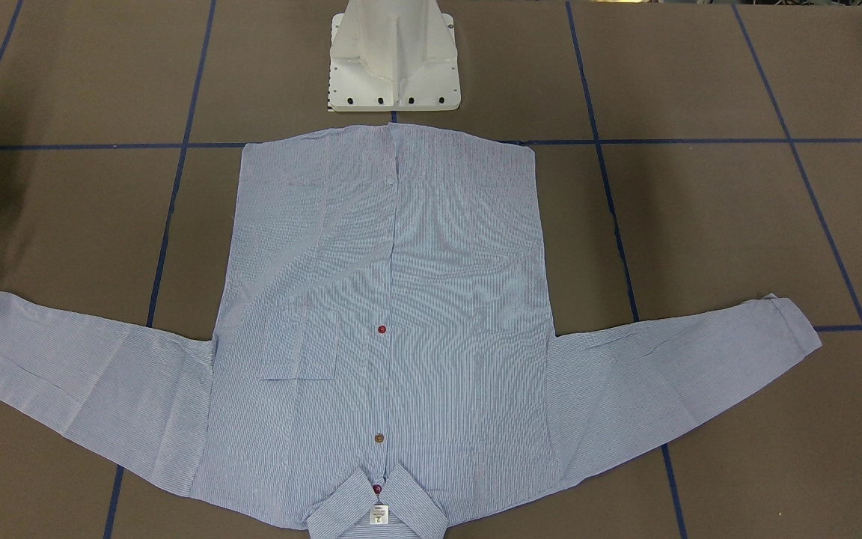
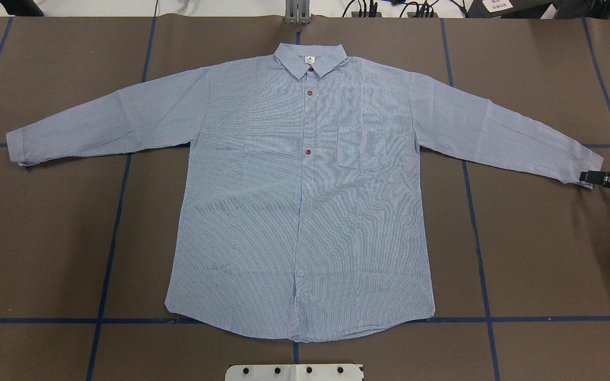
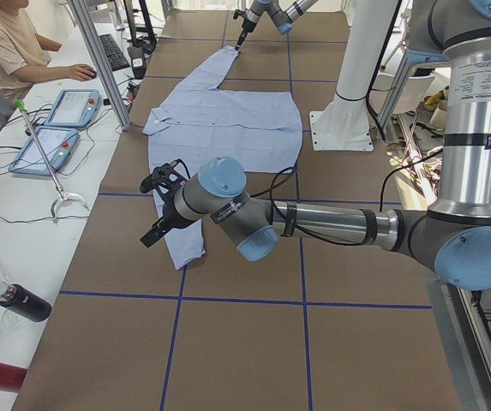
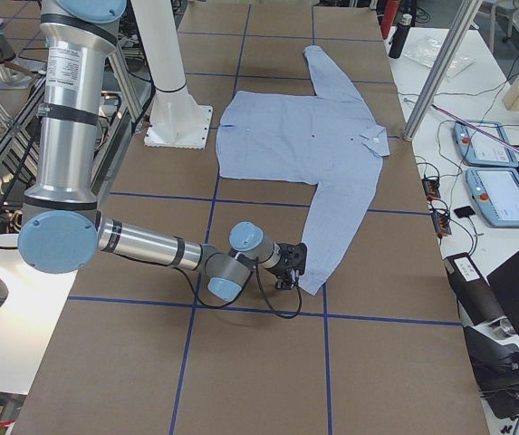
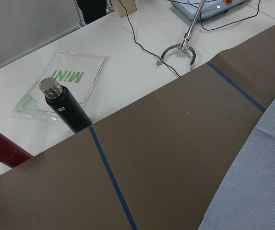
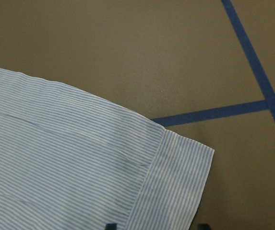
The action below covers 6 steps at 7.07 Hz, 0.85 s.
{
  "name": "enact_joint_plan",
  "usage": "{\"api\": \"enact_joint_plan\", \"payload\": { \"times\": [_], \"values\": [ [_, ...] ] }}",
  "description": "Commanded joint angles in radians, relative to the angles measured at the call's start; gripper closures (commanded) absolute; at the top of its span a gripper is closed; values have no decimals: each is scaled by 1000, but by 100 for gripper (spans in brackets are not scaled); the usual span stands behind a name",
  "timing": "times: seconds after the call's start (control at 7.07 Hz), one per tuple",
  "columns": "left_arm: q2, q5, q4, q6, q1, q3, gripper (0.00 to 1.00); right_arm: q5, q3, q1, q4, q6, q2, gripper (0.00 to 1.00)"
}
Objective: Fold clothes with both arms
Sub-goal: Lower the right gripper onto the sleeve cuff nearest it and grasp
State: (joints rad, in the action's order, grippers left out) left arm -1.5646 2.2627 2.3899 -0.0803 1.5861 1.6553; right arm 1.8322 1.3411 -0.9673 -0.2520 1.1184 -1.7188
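The cuff's top shows only plain stripes (image 6: 176, 173), so I should expect a red button hidden underneath when I fold the sleeve (image 1: 87, 388) over.
The light blue striped shirt (image 2: 305, 211) lies flat and front up on the brown table, both sleeves spread out; it also shows across the table (image 1: 401, 299). My right gripper (image 2: 586, 178) sits low at the right sleeve's cuff (image 6: 175, 187). In the right wrist view its two fingertips (image 6: 111, 226) stand apart at the cuff's edge, so the right gripper (image 6: 156, 226) is open. My left gripper (image 3: 149, 210) hovers beside the left sleeve's end (image 3: 185, 244); it shows only in the left side view, and it is open.
The white pedestal base (image 1: 393, 60) stands just behind the shirt's hem. A white desk along the table's far side holds teach pendants (image 3: 56, 120), a black bottle (image 5: 67, 108) and cables. A person (image 3: 5, 43) sits at that desk.
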Motion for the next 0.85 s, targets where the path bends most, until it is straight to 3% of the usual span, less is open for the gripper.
{"api": "enact_joint_plan", "payload": {
  "times": [0.0, 0.14, 0.28, 0.57, 0.71],
  "values": [
    [0, 0, 0, -3, 0, -2, 0, -1, 0, 2, 0, 1, 1, 59],
    [0, 0, 0, -3, 0, -2, 0, 1, 3, 2, 0, 1, 2, 85],
    [0, 0, 0, -3, 0, -2, 0, 1, 6, 2, 0, 1, 4, 100],
    [0, 0, 0, -4, 0, -2, 0, 15, 53, -2, -1, -2, 2, 100],
    [0, 0, 0, -4, 0, -3, 0, 30, 137, -4, -44, -2, 2, 100]
  ]
}}
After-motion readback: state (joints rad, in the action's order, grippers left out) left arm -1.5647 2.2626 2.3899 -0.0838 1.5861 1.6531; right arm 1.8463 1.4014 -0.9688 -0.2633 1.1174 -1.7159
